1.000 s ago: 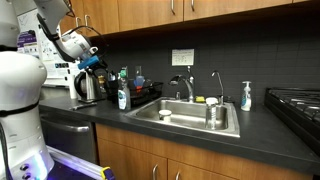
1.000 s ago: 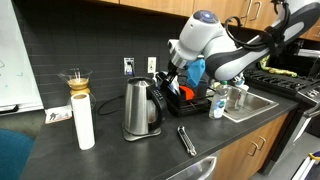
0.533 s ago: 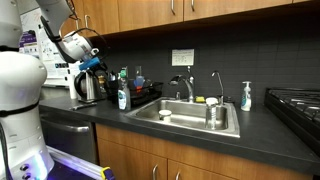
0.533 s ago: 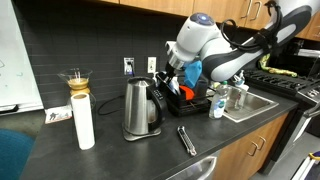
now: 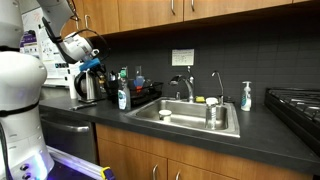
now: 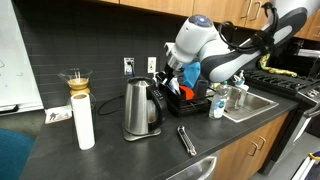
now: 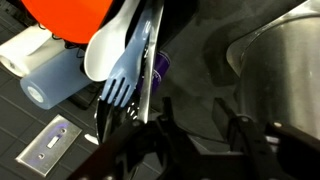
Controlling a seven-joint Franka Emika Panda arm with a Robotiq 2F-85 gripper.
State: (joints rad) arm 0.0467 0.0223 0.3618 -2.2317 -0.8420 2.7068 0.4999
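Observation:
The metal knife blade point(image 7: 152, 62) is outside the gap between my gripper's fingers. I should therefore keep my gripper open and move toward the rack's utensils point(image 7: 126, 66) before I close it.
My gripper point(image 7: 195, 112) hangs over the dark counter, between a steel kettle point(image 7: 285, 70) and a black dish rack point(image 6: 195, 103). Its two fingers stand apart with only bare counter showing between them, so it is open and holds nothing. Just beside the left finger, utensils stick out of the rack: a blue plastic fork point(image 7: 120, 85), a white spoon point(image 7: 110, 50) and a metal knife blade. An orange dish point(image 7: 75, 18) and a pale bottle point(image 7: 55, 80) lie behind them. In both exterior views the gripper point(image 6: 172, 82) point(image 5: 92, 65) is low beside the kettle point(image 6: 142, 108) point(image 5: 86, 88).
A paper towel roll point(image 6: 84, 122) and a glass pour-over point(image 6: 78, 80) stand beyond the kettle. A silver and black tool point(image 6: 186, 140) lies near the counter's front edge. A soap bottle point(image 5: 122, 97) stands by the rack, then the sink point(image 5: 190, 118) and a stove point(image 5: 295, 105).
The arm's wrist has shifted slightly by the rack in the exterior views. Nothing on the counter has moved.

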